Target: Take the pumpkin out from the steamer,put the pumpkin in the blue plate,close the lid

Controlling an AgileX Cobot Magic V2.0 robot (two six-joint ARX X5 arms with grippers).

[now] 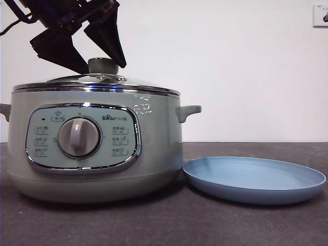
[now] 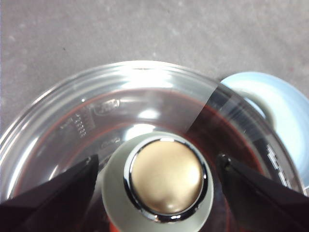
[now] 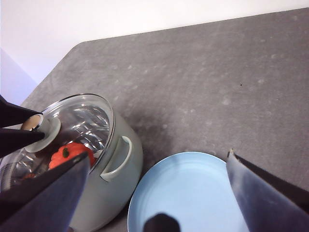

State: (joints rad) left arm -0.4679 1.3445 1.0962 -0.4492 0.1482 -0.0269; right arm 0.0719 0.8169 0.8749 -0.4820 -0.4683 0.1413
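Note:
I expect the glass lid (image 1: 136, 81) will come away in one piece and leave the steamer in place when I lift the knob, since a plain seam (image 1: 148, 91) runs around the steamer's rim.
The sage-green steamer (image 1: 159, 148) stands at the left with its glass lid (image 1: 128, 83) seated on it. My left gripper (image 1: 102, 67) hangs over the lid's knob (image 2: 166, 176), open, one jaw on each side and neither touching it. Through the glass, the right wrist view shows the orange pumpkin (image 3: 70, 153) inside the pot. The blue plate (image 1: 253, 179) lies empty on the table just right of the steamer. My right gripper (image 3: 159, 155) is open and holds nothing, high above the plate (image 3: 193, 193) and beside the steamer (image 3: 113, 179).
The dark grey tabletop (image 3: 207, 87) stretches behind the pot and plate to a white wall. The steamer's side handle (image 1: 188, 111) sticks out toward the plate. A small white wall fitting (image 1: 320, 14) sits at the top right corner.

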